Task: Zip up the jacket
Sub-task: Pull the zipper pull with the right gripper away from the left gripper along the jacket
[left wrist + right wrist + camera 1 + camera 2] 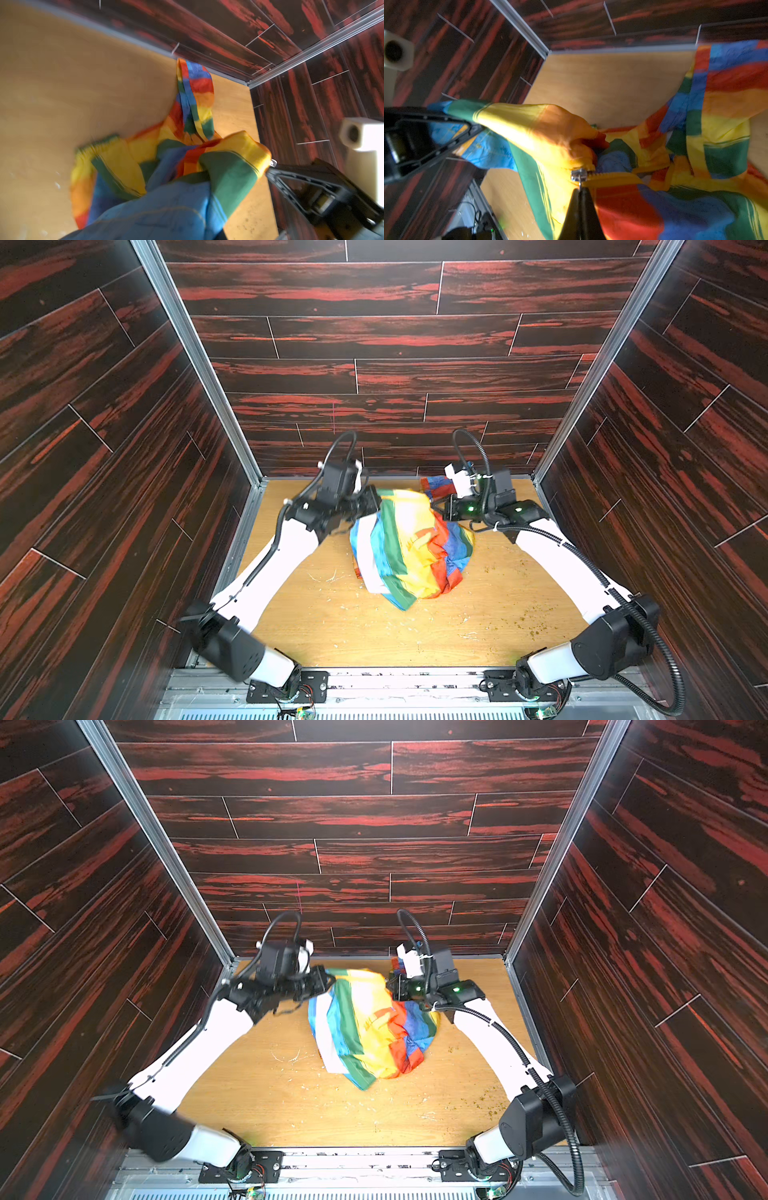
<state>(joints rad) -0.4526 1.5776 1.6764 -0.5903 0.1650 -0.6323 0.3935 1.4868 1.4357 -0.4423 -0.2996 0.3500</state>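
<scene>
The jacket sags bunched [424, 548] near the zipper pull. Next, I pull the hem [386, 496] away and down with my left gripper to straighten the zipper for my right gripper.
The jacket [409, 547] [368, 1029], in rainbow blocks, hangs bunched above the wooden table, stretched between my two grippers. My left gripper [371, 502] [327, 979] is shut on its green and blue hem end [467, 112]; in the left wrist view blue fabric [166, 207] hides the jaws. My right gripper [580, 190] [437, 506] is shut on the metal zipper pull [579, 175] [273, 162], at the closed end of the yellow zipper [610, 176]. Beyond the slider the zipper teeth are apart. One sleeve [196, 89] trails toward the back wall.
Dark red wood-patterned walls [374, 377] box in the table [374, 635] on three sides, close behind both grippers. Crumbs [536, 626] and pale flecks [328, 576] lie scattered on the tabletop in front of the jacket.
</scene>
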